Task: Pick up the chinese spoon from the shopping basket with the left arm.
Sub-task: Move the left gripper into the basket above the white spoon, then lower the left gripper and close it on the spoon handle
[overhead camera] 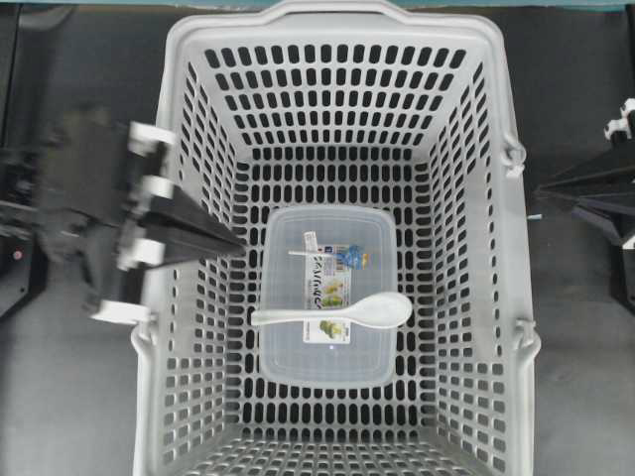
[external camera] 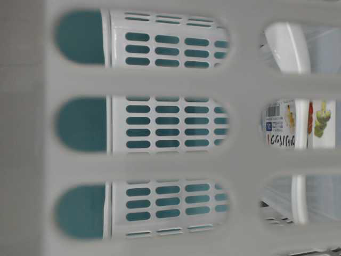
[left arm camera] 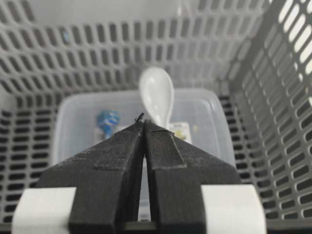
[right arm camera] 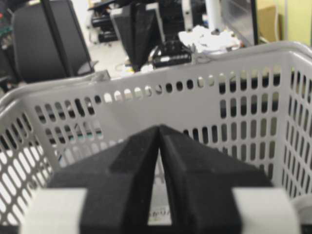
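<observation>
My left gripper's fingers are in line with the chinese spoon's handle (overhead camera: 283,317) but still shut, so I should now open them and move toward the handle (overhead camera: 323,314) until the fingers are on both sides of it.
The white chinese spoon (overhead camera: 342,313) lies across the lid of a clear container inside the grey shopping basket (overhead camera: 189,119), its bowl pointing right and its handle left. In the left wrist view the chinese spoon (left arm camera: 157,95) shows just beyond my fingertips. My left gripper (overhead camera: 238,247) is shut and empty, hanging above the basket's left wall with its tip left of the container; the left gripper (left arm camera: 145,123) shows its jaws touching at the tips. My right gripper (right arm camera: 159,127) is shut and empty, outside the basket's right wall (right arm camera: 234,97); only part of that arm (overhead camera: 595,193) shows in the overhead view.
A clear rectangular labelled container (overhead camera: 322,362) rests on the basket floor under the spoon, and the container (left arm camera: 209,122) fills the middle of the left wrist view. The tall slotted basket walls (left arm camera: 273,97) enclose it on all sides. The table-level view is blocked by the basket wall (external camera: 160,80).
</observation>
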